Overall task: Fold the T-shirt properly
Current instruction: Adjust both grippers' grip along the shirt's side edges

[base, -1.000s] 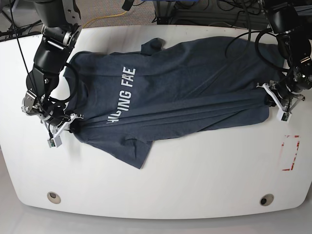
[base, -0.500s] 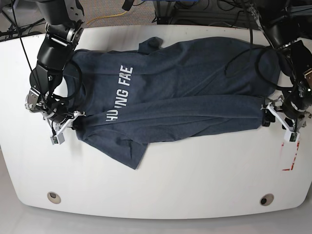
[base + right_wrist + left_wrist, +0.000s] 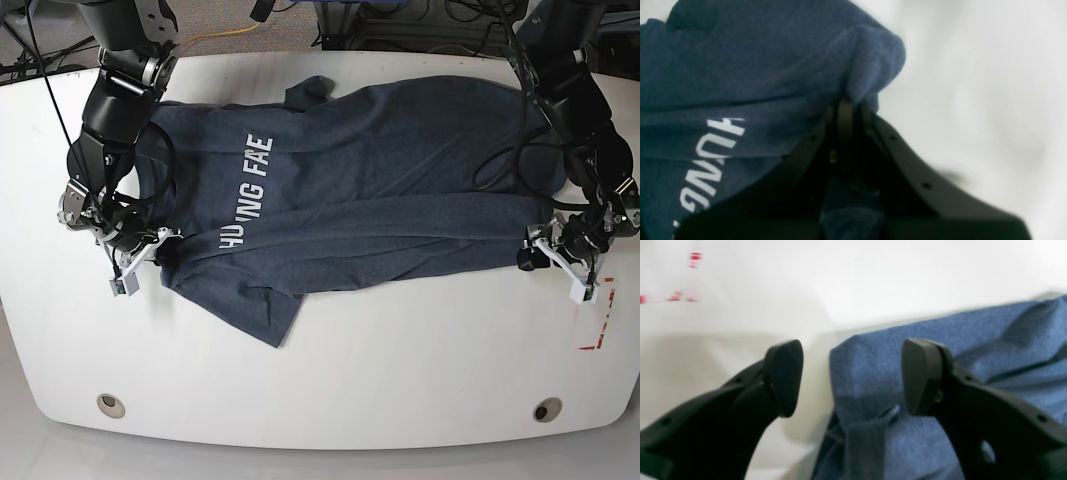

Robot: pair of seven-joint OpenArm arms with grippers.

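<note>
The T-shirt's corner [image 3: 850, 354] is between the open fingers of my left gripper, so I should keep moving in and down at the T-shirt's far edge until the fingers pinch it.
The dark slate-blue T-shirt [image 3: 380, 180] lies spread across the white table [image 3: 400, 360], its near long edge folded over and part of the white lettering [image 3: 252, 190] showing. My left gripper [image 3: 545, 258] is at the shirt's right end. In the left wrist view the left gripper [image 3: 851, 375] is open, and the shirt's edge [image 3: 973, 340] lies between its fingers without being pinched. My right gripper [image 3: 150, 250] is at the shirt's left end. In the right wrist view the right gripper [image 3: 845, 106] is shut on a bunched fold of the shirt [image 3: 740, 66].
Red tape marks [image 3: 597, 320] sit on the table just right of the left gripper and also show in the left wrist view [image 3: 673, 296]. Two round holes [image 3: 110, 404] [image 3: 546, 409] lie near the front edge. Cables hang behind the table.
The left gripper carried the folded edge toward the table's front. The left gripper has opened and let go of the shirt's right end. The right gripper still holds its fold.
</note>
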